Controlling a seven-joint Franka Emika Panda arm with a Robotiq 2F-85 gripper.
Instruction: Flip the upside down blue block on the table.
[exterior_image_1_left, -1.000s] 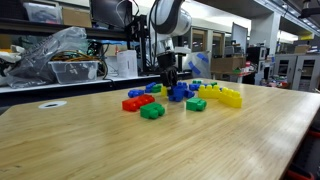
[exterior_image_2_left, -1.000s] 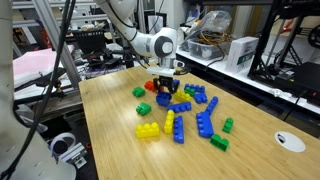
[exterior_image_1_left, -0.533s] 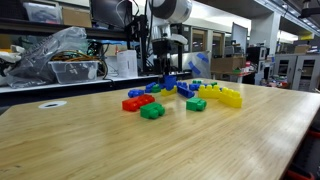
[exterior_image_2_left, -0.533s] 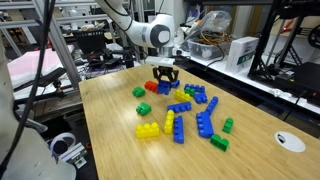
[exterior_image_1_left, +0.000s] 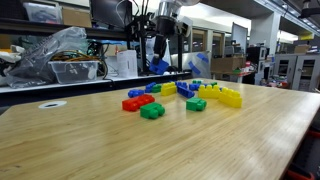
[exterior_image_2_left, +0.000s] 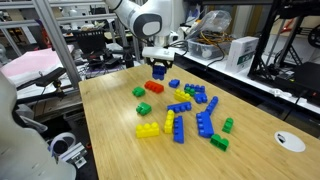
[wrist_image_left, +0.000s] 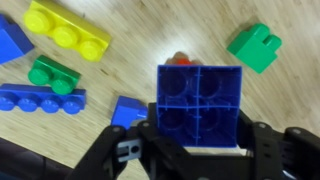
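The blue block's hollow bottom side (wrist_image_left: 199, 100) is facing up toward my gripper's wrist, so next I tip my gripper over and bring the blue block down at a slant near the red brick (exterior_image_2_left: 164, 91).
My gripper (wrist_image_left: 198, 140) is shut on the blue block (wrist_image_left: 198, 100), a squarish dark-blue brick whose hollow underside faces the wrist camera. In both exterior views the gripper (exterior_image_1_left: 159, 66) (exterior_image_2_left: 158, 71) holds the block (exterior_image_1_left: 158, 66) (exterior_image_2_left: 158, 71) lifted well above the light wooden table (exterior_image_1_left: 200, 140) (exterior_image_2_left: 120, 140), over the far end of the pile of toy bricks. The table's grain shows below the block in the wrist view (wrist_image_left: 150, 45).
Scattered bricks lie on the table: red (exterior_image_1_left: 131, 102) (exterior_image_2_left: 154, 86), green (exterior_image_1_left: 152, 111) (exterior_image_2_left: 143, 108), yellow (exterior_image_1_left: 222, 95) (exterior_image_2_left: 148, 130) and long blue ones (exterior_image_2_left: 204, 124). In the wrist view there are a yellow brick (wrist_image_left: 67, 32), green bricks (wrist_image_left: 254, 47) (wrist_image_left: 53, 74) and a long blue brick (wrist_image_left: 40, 98).
The gripper, which was down at the bricks a second ago, has risen with the blue block shut in it, lifting it clear of the pile.
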